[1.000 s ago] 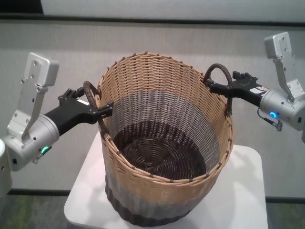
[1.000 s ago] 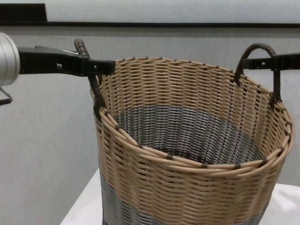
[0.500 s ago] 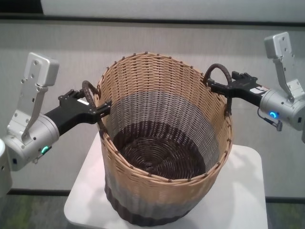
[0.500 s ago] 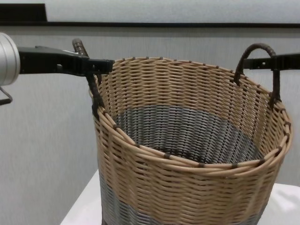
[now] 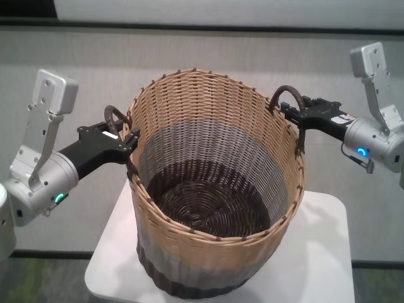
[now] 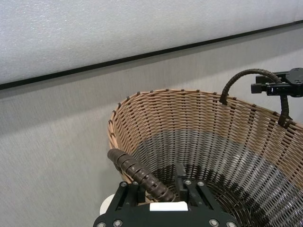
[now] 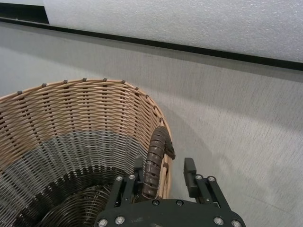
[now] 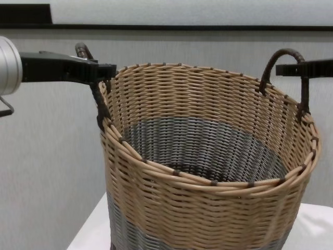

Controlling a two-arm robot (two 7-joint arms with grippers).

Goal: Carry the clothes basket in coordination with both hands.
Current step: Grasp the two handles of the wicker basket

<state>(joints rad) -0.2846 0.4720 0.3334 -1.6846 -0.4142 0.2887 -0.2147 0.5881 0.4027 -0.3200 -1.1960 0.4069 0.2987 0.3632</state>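
I see the loop handle upright with its ends bound into the basket's rim point(image 8: 303, 111), so the clothes basket point(image 8: 208, 203) will follow stiffly and stay wide open when I lift.
The clothes basket point(image 5: 214, 158) stands upright on a white table point(image 5: 328, 252), its tan rim wide open in the chest view point(image 8: 208, 208). My left gripper point(image 5: 129, 142) reaches in level at the left loop handle point(image 5: 113, 117). In the left wrist view the handle point(image 6: 137, 172) runs between the fingers point(image 6: 181, 172), and a gap shows beside it. My right gripper point(image 5: 287, 112) straddles the right handle point(image 5: 287, 93). In the right wrist view that handle point(image 7: 154, 161) lies against one finger and clear of the other finger point(image 7: 189, 168). Both grippers are open, their jaws only partly closed.
A grey wall with a dark horizontal strip point(image 5: 202, 25) stands close behind the basket. The small table's edges point(image 5: 95, 271) lie just beyond the basket's base. The floor point(image 5: 38, 278) shows below on the left.
Both grippers' jaws have narrowed around the handles. The left gripper's tips have drawn a little closer together. The basket has shifted slightly to the left.
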